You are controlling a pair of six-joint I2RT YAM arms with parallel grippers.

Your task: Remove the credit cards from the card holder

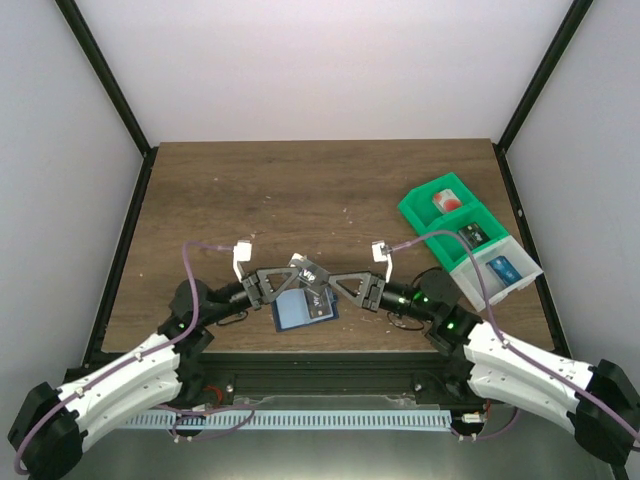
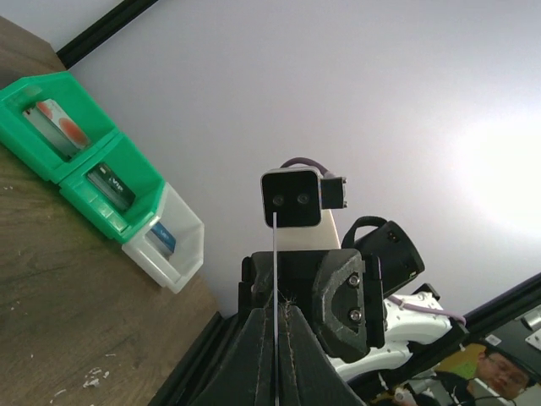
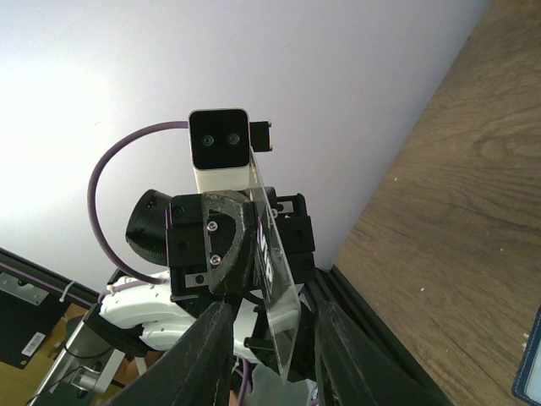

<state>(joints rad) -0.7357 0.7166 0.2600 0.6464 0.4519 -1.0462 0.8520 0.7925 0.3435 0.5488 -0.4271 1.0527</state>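
Next, I take the card's loose end [image 3: 286,326] with my right gripper and carry it to the dark card, because my left gripper is holding the greyish card [image 1: 311,272] far from the bins.
The navy card holder [image 1: 303,311] lies on the table under both grippers; a corner of it shows in the right wrist view [image 3: 532,373]. My left gripper [image 1: 291,279] [image 2: 276,315] is shut on a thin greyish card [image 1: 306,269], seen edge-on as a pale line [image 2: 275,254]. My right gripper [image 1: 324,281] [image 3: 272,315] is open, its fingers either side of that same card [image 3: 276,279] without touching it. A red-pink card [image 1: 447,199], a dark card [image 1: 476,235] and a blue card [image 1: 501,268] lie in the bins.
A green two-compartment bin [image 1: 418,208] [image 2: 34,93] with a white bin [image 1: 522,262] [image 2: 188,227] joined to it stands at the right of the table. Black frame posts stand at the table's edges. The two arms meet nose to nose near the front middle.
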